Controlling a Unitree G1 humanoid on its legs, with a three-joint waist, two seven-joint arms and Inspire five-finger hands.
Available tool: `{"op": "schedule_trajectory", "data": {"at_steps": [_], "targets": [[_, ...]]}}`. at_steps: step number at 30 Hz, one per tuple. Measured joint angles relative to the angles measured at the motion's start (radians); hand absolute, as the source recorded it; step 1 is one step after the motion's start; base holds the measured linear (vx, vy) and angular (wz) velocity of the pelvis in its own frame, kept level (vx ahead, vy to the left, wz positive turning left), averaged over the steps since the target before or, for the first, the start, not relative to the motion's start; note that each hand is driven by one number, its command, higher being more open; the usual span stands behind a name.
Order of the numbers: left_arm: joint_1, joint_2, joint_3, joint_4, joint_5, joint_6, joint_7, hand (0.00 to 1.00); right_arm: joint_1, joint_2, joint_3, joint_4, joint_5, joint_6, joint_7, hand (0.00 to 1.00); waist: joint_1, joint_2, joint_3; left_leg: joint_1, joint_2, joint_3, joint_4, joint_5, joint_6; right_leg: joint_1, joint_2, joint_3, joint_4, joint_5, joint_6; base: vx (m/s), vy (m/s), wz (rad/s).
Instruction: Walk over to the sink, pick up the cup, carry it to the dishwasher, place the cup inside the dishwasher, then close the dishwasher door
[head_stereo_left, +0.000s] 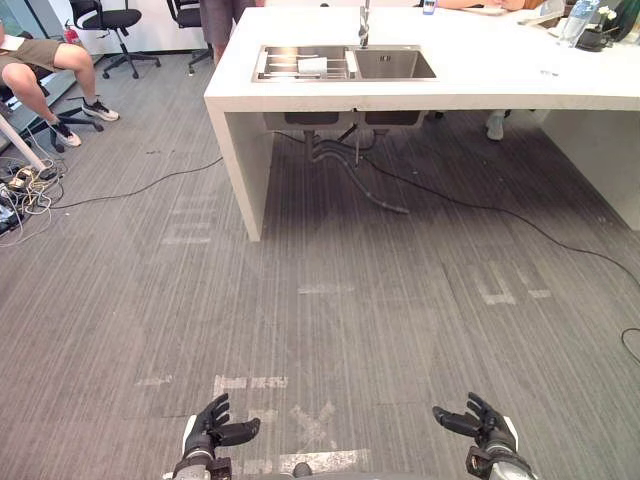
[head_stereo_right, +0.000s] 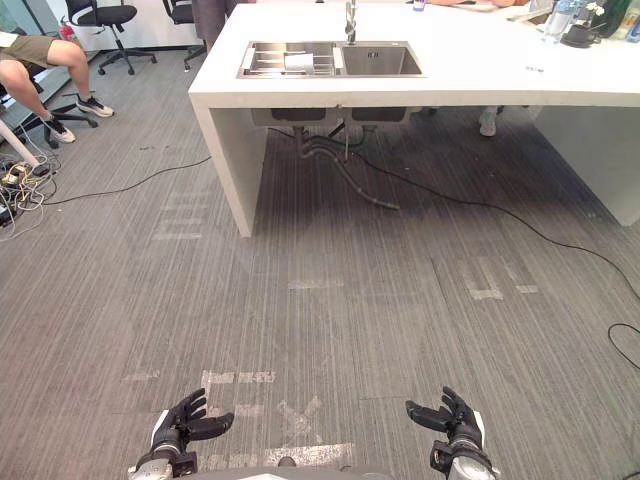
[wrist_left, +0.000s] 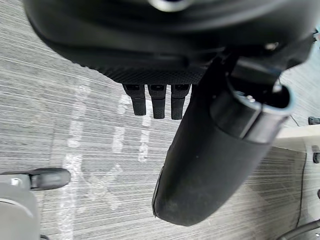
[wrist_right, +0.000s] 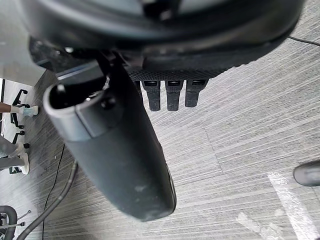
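The small whitish shape is lying low and sideways on the rack (head_stereo_left: 283, 66), so I expect the pale grey cup (head_stereo_left: 312, 65) to come up empty when I lift it.
A steel double sink (head_stereo_left: 395, 64) is set in a white counter island (head_stereo_left: 480, 80) far ahead across grey carpet. A small whitish object (head_stereo_left: 312, 65), too far off to tell as the cup, lies on the rack in the sink's left basin. My left hand (head_stereo_left: 212, 428) and right hand (head_stereo_left: 480, 425) hang low at the near edge of the eye views, both open and holding nothing. In the left wrist view my left hand's fingers (wrist_left: 157, 102) are straight above the carpet. In the right wrist view my right hand's fingers (wrist_right: 172, 95) are straight too.
A faucet (head_stereo_left: 364, 25) stands behind the basins. A seated person (head_stereo_left: 50, 65) and office chairs (head_stereo_left: 110, 20) are at the far left, with a cable tangle (head_stereo_left: 25, 190) near them. Black cables (head_stereo_left: 450, 200) cross the floor below the counter. Tape marks (head_stereo_left: 300, 420) lie between my hands.
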Motion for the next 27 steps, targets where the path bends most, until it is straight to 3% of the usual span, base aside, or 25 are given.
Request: {"op": "schedule_trajectory", "data": {"at_steps": [23, 27], "targets": [[0.010, 0.001, 0.051, 0.024, -0.059, 0.003, -0.018, 0.90, -0.010, -0.037, -0.028, 0.017, 0.041, 0.002, 0.007, 0.90, -0.003, 0.005, 0.000, 0.000, -0.008, -0.008, -0.038, 0.021, 0.007, -0.014, -0.006, -0.017, -0.006, 0.001, 0.001, -0.01, -0.003, 0.01], [0.010, -0.003, 0.050, 0.018, -0.069, 0.003, -0.012, 0.90, -0.023, -0.037, -0.031, 0.014, 0.041, 0.003, 0.004, 0.90, -0.001, 0.006, 0.003, -0.036, -0.011, 0.003, -0.006, -0.010, 0.007, -0.040, -0.011, -0.013, -0.004, -0.007, 0.010, 0.02, 0.003, -0.04]]}}
